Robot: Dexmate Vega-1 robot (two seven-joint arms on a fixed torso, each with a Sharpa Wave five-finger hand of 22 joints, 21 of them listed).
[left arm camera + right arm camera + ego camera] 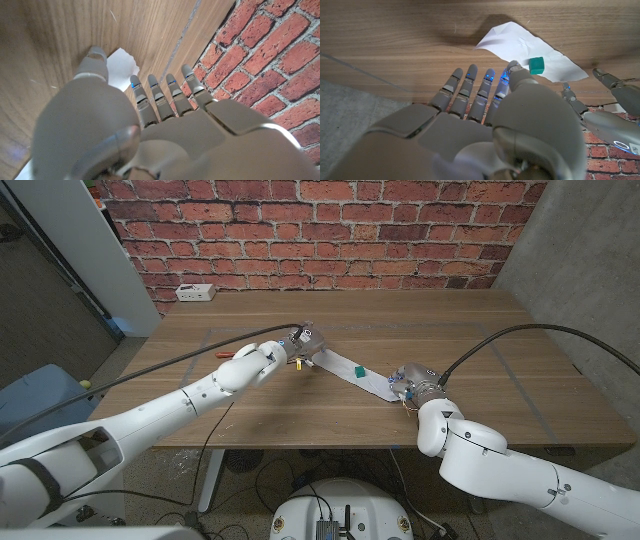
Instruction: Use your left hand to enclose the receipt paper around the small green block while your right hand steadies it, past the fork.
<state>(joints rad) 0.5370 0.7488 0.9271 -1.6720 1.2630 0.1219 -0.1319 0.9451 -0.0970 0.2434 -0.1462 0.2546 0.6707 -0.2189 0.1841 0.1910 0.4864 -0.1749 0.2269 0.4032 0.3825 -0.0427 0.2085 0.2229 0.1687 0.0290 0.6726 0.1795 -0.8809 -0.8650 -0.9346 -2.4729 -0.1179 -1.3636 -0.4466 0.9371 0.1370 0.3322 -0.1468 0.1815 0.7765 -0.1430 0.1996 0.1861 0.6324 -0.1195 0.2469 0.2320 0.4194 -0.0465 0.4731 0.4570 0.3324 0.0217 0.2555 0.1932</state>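
Observation:
Long, thin paper (341,365) lies past the green block, so it should curve up and fold over the block when the robot carries the receipt paper's far end (324,356) across.
A long white receipt paper (345,370) lies slantwise on the wooden table (470,330), with a small green block (358,369) on its middle. My left hand (268,361) is at the paper's far end with its fingers spread, and its thumb (92,62) is beside the paper's edge (122,67). My right hand (414,385) sits at the paper's near end, fingers apart. In the right wrist view its thumb tip (516,67) is close to the green block (536,65) on the creased paper (520,45).
A small white box (193,292) lies at the table's far left corner. A small red thing (225,352) lies near the left hand, and a small yellow tag (298,364) hangs from the left wrist. A brick wall (320,230) stands behind the table. Black cables trail from both wrists.

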